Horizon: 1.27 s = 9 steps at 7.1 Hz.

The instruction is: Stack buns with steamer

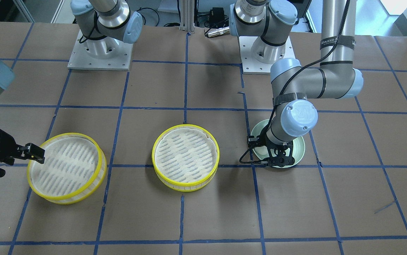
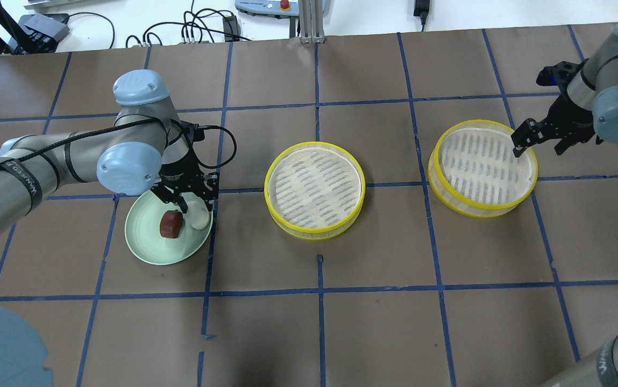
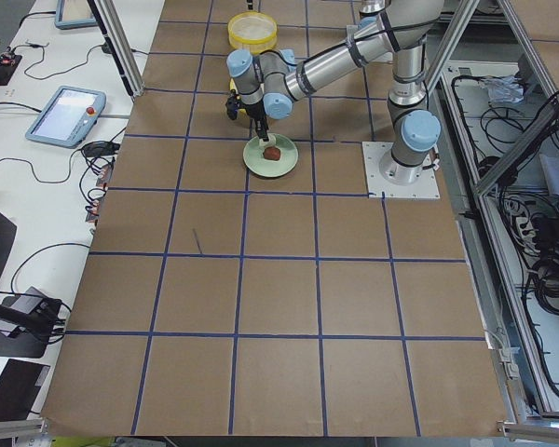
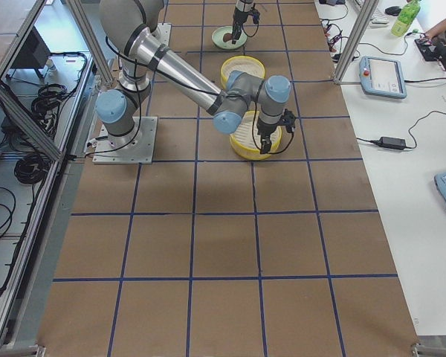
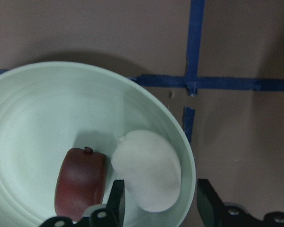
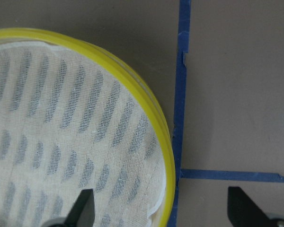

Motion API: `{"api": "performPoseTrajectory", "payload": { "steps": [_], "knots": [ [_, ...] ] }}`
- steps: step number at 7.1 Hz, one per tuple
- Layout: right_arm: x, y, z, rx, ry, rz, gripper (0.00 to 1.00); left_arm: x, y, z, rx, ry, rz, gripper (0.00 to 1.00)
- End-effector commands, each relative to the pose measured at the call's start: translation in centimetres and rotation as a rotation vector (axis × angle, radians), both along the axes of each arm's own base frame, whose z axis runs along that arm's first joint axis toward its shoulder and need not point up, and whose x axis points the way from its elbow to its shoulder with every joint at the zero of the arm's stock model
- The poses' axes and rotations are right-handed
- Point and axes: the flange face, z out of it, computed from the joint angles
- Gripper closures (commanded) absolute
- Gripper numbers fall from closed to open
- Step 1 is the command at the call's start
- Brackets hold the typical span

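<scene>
My right gripper will lower the steamer [image 1: 67, 168] beside it, and that steamer will rest rim on rim, because the steamers have yellow rims of matching width [image 1: 185, 184].
A pale green plate [image 2: 147, 251] at the table's left holds a white bun [image 2: 198, 216] and a brown bun [image 2: 171, 224]. My left gripper [image 2: 197, 206] is open and low over the plate. In the left wrist view its fingers [image 5: 116, 202] stand on either side of the white bun [image 5: 149, 170]; the brown bun [image 5: 80, 182] lies beside it. Two yellow-rimmed steamers with cloth liners stand empty, one in the middle [image 2: 315, 188] and one at the right [image 2: 482, 166]. My right gripper [image 2: 539, 147] is open and straddles the right steamer's outer rim [image 6: 163, 142].
Brown paper with a blue tape grid covers the table [image 2: 319, 322]. The two arm bases [image 1: 100, 53] stand at the robot's edge. Cables and a pendant lie beyond the far edge [image 2: 201, 21]. The left arm's cable [image 2: 222, 134] loops near the plate.
</scene>
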Motion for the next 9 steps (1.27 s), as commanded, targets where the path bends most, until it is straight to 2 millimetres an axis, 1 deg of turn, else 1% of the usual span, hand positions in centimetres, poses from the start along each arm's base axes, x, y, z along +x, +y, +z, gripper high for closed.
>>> {"api": "performPoseTrajectory", "payload": {
  "steps": [1, 2, 3, 4, 5, 6, 7, 8, 9],
  "knots": [
    [-0.1, 0.1, -2.2, 0.014, 0.009, 0.005, 0.04, 0.0, -0.3, -0.4, 0.003, 0.003, -0.001, 0.66],
    [0.0, 0.4, -2.7, 0.027, 0.006, 0.006, 0.29, -0.1, -0.6, -0.1, -0.003, 0.010, -0.007, 0.79],
    [0.0, 0.3, -2.7, 0.025, 0.004, 0.005, 0.60, 0.1, -1.2, 0.6, -0.021, 0.001, -0.009, 0.91],
    [-0.1, 0.3, -2.7, 0.021, 0.008, 0.002, 0.73, 0.4, -0.9, 1.9, 0.023, -0.002, -0.003, 0.99],
    [-0.2, 0.2, -2.4, 0.018, 0.011, -0.004, 0.88, 0.7, -1.0, 5.4, 0.066, -0.004, 0.016, 1.00],
    [-0.3, -0.1, -1.3, 0.001, 0.021, -0.007, 0.92, 0.1, -0.9, 8.0, 0.082, 0.013, 0.069, 1.00],
    [-0.6, -0.8, 0.2, -0.027, 0.029, -0.011, 0.92, -1.2, -1.9, 9.6, 0.056, 0.088, 0.191, 1.00],
    [-0.7, -1.4, 1.5, -0.034, 0.029, -0.011, 0.92, -2.5, -3.9, 10.8, -0.002, 0.205, 0.283, 1.00],
    [0.0, -1.4, 3.4, -0.046, 0.024, -0.007, 0.92, -3.1, -6.6, 12.4, -0.108, 0.238, 0.303, 0.99]
  ]
}}
